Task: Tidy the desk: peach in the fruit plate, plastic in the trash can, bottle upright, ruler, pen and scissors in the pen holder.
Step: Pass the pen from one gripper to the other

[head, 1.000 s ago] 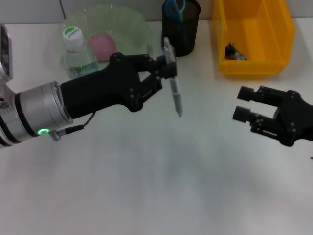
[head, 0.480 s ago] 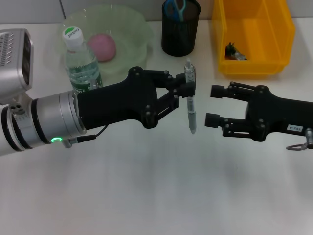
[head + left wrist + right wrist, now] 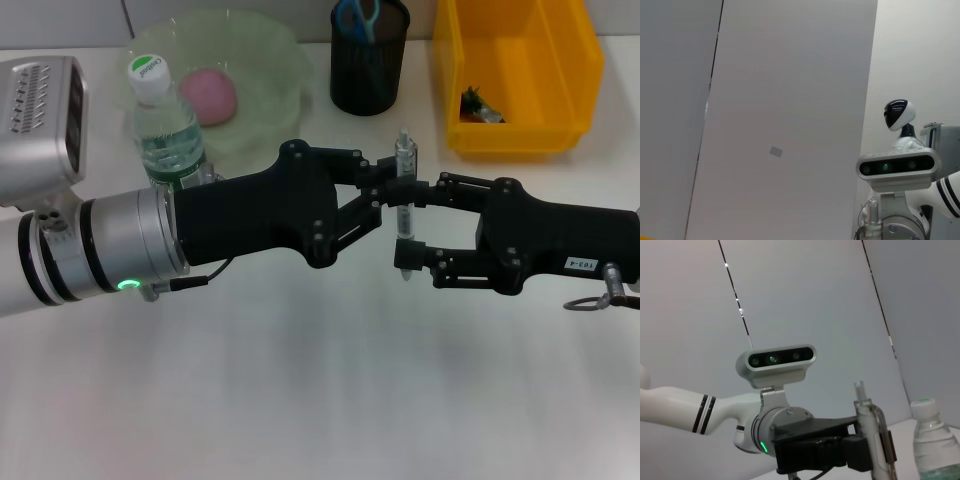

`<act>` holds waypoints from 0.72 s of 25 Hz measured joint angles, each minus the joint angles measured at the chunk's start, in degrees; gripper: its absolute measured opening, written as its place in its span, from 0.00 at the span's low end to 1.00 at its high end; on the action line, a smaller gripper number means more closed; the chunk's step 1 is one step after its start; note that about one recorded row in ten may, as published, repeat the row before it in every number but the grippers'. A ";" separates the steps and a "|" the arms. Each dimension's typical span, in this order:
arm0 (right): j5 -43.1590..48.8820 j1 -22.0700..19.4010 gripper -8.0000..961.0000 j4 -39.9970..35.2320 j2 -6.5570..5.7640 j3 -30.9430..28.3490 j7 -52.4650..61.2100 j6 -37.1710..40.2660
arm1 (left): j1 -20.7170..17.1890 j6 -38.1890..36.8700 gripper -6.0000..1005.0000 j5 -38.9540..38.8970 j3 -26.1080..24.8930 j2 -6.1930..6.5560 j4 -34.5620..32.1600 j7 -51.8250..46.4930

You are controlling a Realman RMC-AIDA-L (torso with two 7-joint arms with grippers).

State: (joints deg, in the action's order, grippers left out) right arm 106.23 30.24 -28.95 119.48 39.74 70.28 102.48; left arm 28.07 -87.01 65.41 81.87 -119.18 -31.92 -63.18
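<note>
The clear pen (image 3: 405,221) will slide in next to the scissors when I lower it, because a dark open gap (image 3: 391,22) shows beside them in the pen holder.
My left gripper (image 3: 388,192) is shut on the clear pen (image 3: 403,200) and holds it upright over the middle of the desk. My right gripper (image 3: 414,221) is open, and its fingertips (image 3: 432,185) reach the pen from the right, one high and one near the tip. In the right wrist view the pen (image 3: 870,436) stands in the left gripper (image 3: 850,452). The bottle (image 3: 166,128) stands upright. The peach (image 3: 208,95) lies in the green fruit plate (image 3: 268,55). Scissors (image 3: 356,18) stick out of the black pen holder (image 3: 369,62). A plastic scrap (image 3: 478,106) lies in the yellow trash can (image 3: 520,128). The ruler is out of view.
The plate, pen holder and trash can line the desk's far edge. The bottle (image 3: 935,440) also shows in the right wrist view. The left wrist view shows a wall, the robot's head and the right arm with its wrist camera (image 3: 898,167).
My left gripper carried the pen right and toward the front. My right gripper moved left until its open fingers reached the pen.
</note>
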 joint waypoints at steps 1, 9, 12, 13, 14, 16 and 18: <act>-0.10 0.09 0.77 0.03 0.02 0.00 0.00 -0.06 | 0.05 0.02 0.19 -0.01 0.00 0.00 0.01 0.00; -0.29 0.76 0.71 0.80 0.05 -0.01 0.06 -0.43 | 0.14 -0.08 0.19 -0.08 0.35 0.00 0.02 0.00; -0.34 0.70 0.69 0.82 0.05 -0.03 0.07 -0.53 | 0.15 0.03 0.19 -0.65 0.74 0.00 0.02 0.00; -0.42 0.65 0.68 0.82 0.05 -0.05 0.08 -0.57 | 0.15 0.02 0.19 -0.81 0.78 0.00 0.02 0.00; -0.50 0.62 0.67 0.82 0.05 -0.08 0.08 -0.59 | 0.15 0.02 0.19 -0.81 0.78 0.00 0.02 0.00; -0.53 0.65 0.65 0.82 0.03 -0.10 0.09 -0.60 | 0.18 -0.11 0.19 -0.82 0.90 0.00 0.02 -0.01; -0.53 0.72 0.64 0.82 0.01 -0.11 0.10 -0.61 | 0.28 -0.34 0.20 -0.88 0.98 0.00 0.02 -0.01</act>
State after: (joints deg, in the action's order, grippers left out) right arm 105.71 30.96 -28.12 119.49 39.63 70.39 101.86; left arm 28.35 -87.35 64.53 82.85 -119.18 -31.90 -63.19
